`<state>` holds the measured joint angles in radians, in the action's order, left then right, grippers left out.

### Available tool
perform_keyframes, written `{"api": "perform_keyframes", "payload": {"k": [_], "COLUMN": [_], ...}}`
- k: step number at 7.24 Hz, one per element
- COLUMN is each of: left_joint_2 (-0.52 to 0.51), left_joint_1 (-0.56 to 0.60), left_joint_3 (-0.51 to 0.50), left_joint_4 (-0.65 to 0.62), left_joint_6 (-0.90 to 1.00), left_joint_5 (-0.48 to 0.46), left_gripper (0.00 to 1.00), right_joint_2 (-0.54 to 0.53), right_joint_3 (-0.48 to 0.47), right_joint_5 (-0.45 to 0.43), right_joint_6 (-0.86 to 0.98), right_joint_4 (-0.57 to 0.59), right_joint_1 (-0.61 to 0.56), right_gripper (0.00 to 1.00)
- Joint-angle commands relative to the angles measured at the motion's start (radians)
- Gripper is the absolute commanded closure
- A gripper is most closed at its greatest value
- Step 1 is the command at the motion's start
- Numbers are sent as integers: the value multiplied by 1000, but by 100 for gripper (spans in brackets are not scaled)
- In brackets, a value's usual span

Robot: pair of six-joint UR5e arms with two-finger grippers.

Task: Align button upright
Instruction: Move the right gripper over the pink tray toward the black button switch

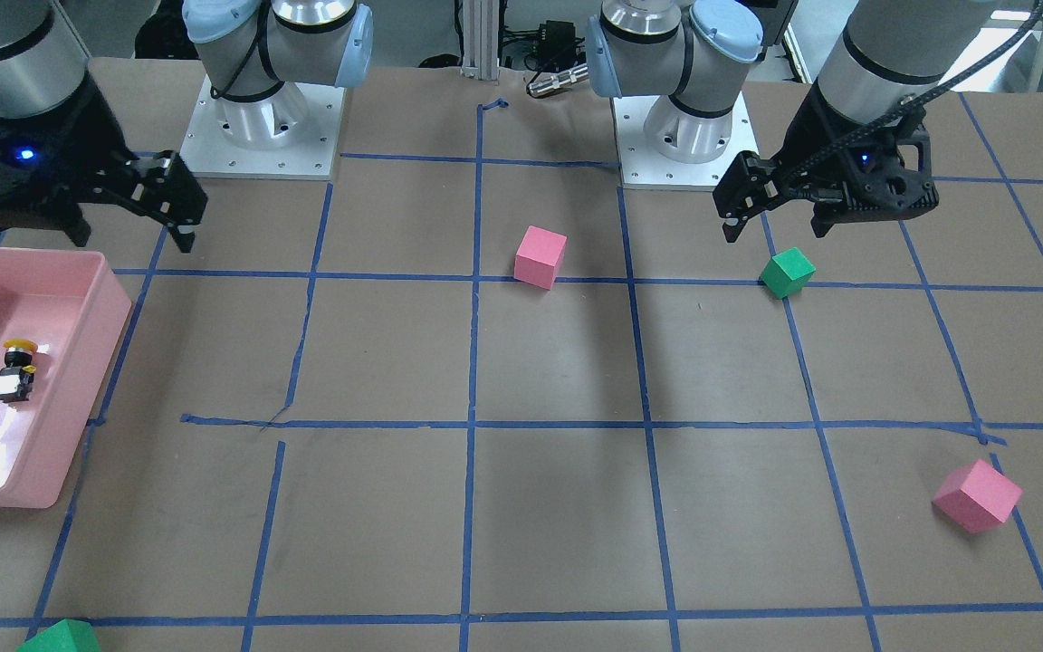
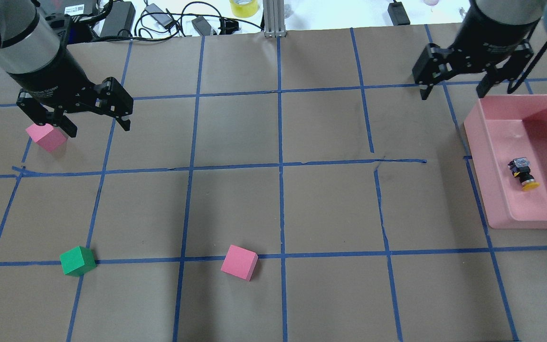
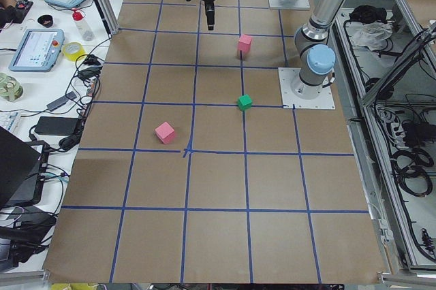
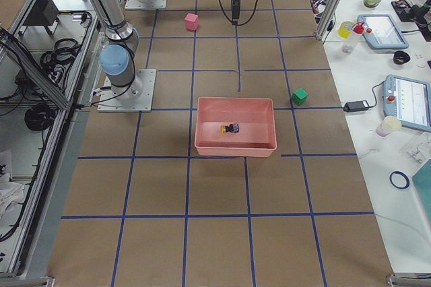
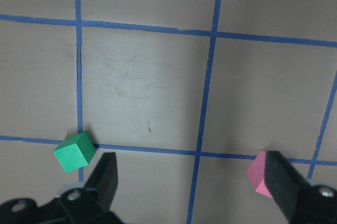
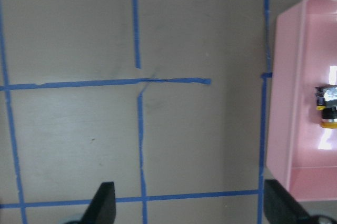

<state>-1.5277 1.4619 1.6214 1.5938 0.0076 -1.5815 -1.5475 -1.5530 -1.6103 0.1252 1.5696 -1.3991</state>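
The whitish base [image 1: 11,386] has a boxy shape with flat sides, so the button [image 1: 17,369] will stay steady on its side when I carry it out and put it down.
The button [image 2: 523,173] has a yellow cap, a black body and a whitish base. It lies on its side on the floor of the pink bin [image 2: 477,156], also in the front view [image 1: 14,369], the right side view [image 4: 230,128] and the right wrist view [image 6: 327,107]. My right gripper [image 2: 453,94] is open and empty, above the table just beyond the bin's far left corner, apart from the button; it also shows in the front view [image 1: 132,237]. My left gripper [image 2: 99,127] is open and empty at the far left in the top view, and on the right in the front view [image 1: 775,231].
A pink cube [image 2: 45,137] sits right beside my left gripper's finger. A green cube [image 2: 78,261] and another pink cube [image 2: 239,262] lie nearer the robot. Another green cube [image 1: 60,637] sits at the operators' edge. Blue tape lines grid the brown table.
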Motion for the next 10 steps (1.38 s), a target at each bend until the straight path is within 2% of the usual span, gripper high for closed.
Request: {"api": "perform_keyframes", "payload": {"k": [1,2,3,4,5,6,10], "left_joint_2": [0,0,0,1,1,1,0], "left_joint_1": [0,1,2,2,2,2,2], "left_joint_3": [0,2,2,2,2,3,5], "left_joint_4": [0,0,0,0,0,-2,0], "left_joint_6": [0,0,0,0,0,-1,-1], "left_joint_5": [0,0,0,0,2,2,2], "left_gripper": [0,0,0,0,0,0,0], "right_joint_2": [39,70,101,124,153,167,187], "right_joint_3": [-59,-144,-238,-336,-411,-435,-440], "right_joint_5": [-20,-22,-23,-7,-7,-3,1], "right_joint_6": [132,251,328,358,390,437,476], "right_joint_4": [68,205,392,512,664,708,713], "right_joint_1": [250,314,366,429,443,456,486], "right_gripper": [0,0,0,0,0,0,0]}}
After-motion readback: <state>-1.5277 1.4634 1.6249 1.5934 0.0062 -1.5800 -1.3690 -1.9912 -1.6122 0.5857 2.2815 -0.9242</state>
